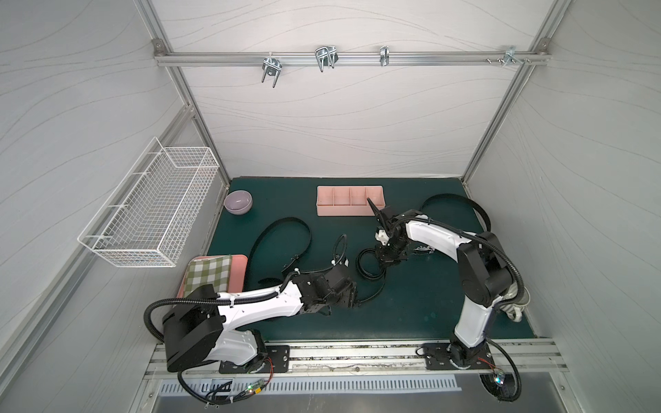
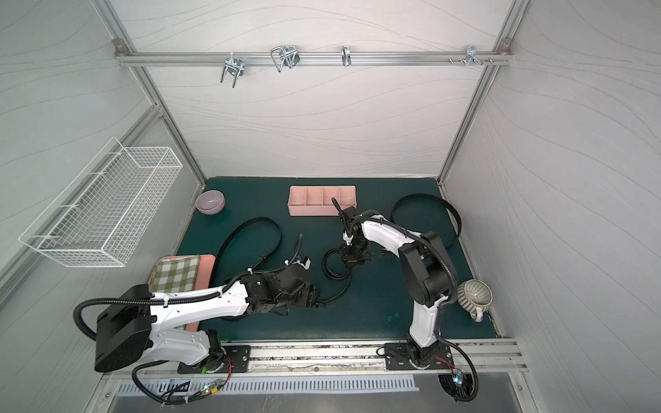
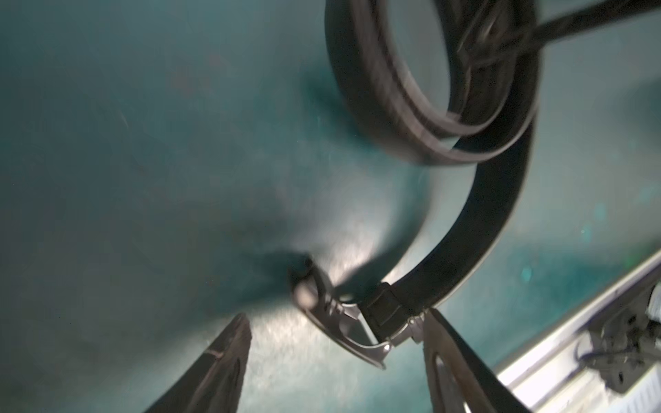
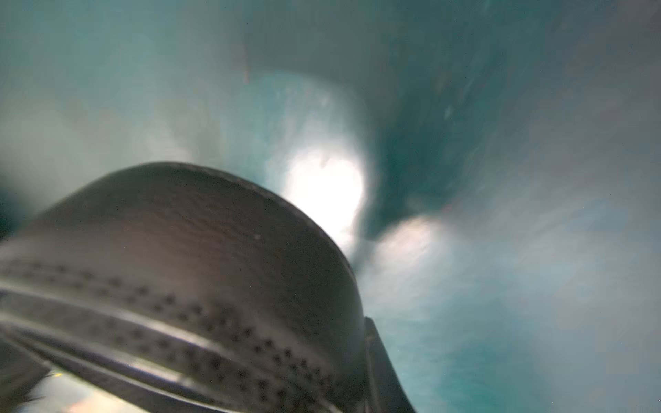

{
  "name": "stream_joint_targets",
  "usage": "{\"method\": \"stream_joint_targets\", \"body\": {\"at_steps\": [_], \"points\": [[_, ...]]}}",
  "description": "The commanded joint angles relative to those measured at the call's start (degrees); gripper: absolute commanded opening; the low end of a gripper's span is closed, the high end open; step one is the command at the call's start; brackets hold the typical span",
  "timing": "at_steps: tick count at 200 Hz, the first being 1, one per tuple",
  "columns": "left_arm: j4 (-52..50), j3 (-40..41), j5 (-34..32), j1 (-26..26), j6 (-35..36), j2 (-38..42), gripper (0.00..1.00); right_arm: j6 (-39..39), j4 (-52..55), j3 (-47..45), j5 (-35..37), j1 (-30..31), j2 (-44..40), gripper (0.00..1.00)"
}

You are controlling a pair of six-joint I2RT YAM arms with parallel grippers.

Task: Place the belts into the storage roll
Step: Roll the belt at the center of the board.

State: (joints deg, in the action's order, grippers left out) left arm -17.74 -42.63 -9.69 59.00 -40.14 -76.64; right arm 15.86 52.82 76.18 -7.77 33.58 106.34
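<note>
The buckle end (image 3: 363,318) pokes out beyond the coil in my right gripper. My left gripper should squeeze the coil's layers (image 1: 358,265) together and free up my right gripper.
The storage roll (image 1: 334,206) is a pale-pink divided tray at the back of the green mat, and its compartments look empty. One belt lies partly coiled (image 1: 370,267) at mid-mat. My right gripper (image 1: 380,262) stands over the coil and is shut on it; in the right wrist view the strap (image 4: 186,250) fills the space beside one finger (image 4: 382,364). The coil's tail curves to a metal buckle (image 3: 343,336), which lies between the spread fingers of my open left gripper (image 3: 336,314). A second belt (image 1: 282,229) loops loosely at left-centre. A third (image 1: 454,202) arcs at the back right.
A lavender bowl (image 1: 238,202) sits at the back left. The white wire basket (image 1: 150,214) hangs on the left wall. A flat pink tray with a green checked cloth (image 1: 211,273) lies by the left arm. A grey ribbed cup (image 2: 474,295) stands at the right edge.
</note>
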Motion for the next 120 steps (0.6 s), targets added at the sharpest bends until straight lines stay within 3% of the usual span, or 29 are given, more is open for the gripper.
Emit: {"method": "stream_joint_targets", "body": {"at_steps": [1, 45, 103, 120], "points": [[-0.3, -5.0, -3.8, -3.0, 2.3, 1.0, 0.69, -7.5, 6.7, 2.1, 7.1, 2.0, 1.2, 0.00], [-0.4, -7.6, 4.6, -11.5, 7.2, -3.3, 0.67, -13.8, 3.5, 1.2, 11.8, 7.3, 2.1, 0.00], [9.0, -5.5, 8.0, -11.9, 12.7, -8.8, 0.62, -18.4, 0.5, 1.2, 5.6, 8.8, 2.9, 0.00], [10.9, -5.8, 9.5, -11.9, 13.6, -10.8, 0.56, -18.9, 0.3, 1.1, 5.1, 9.5, 3.5, 0.00]]}}
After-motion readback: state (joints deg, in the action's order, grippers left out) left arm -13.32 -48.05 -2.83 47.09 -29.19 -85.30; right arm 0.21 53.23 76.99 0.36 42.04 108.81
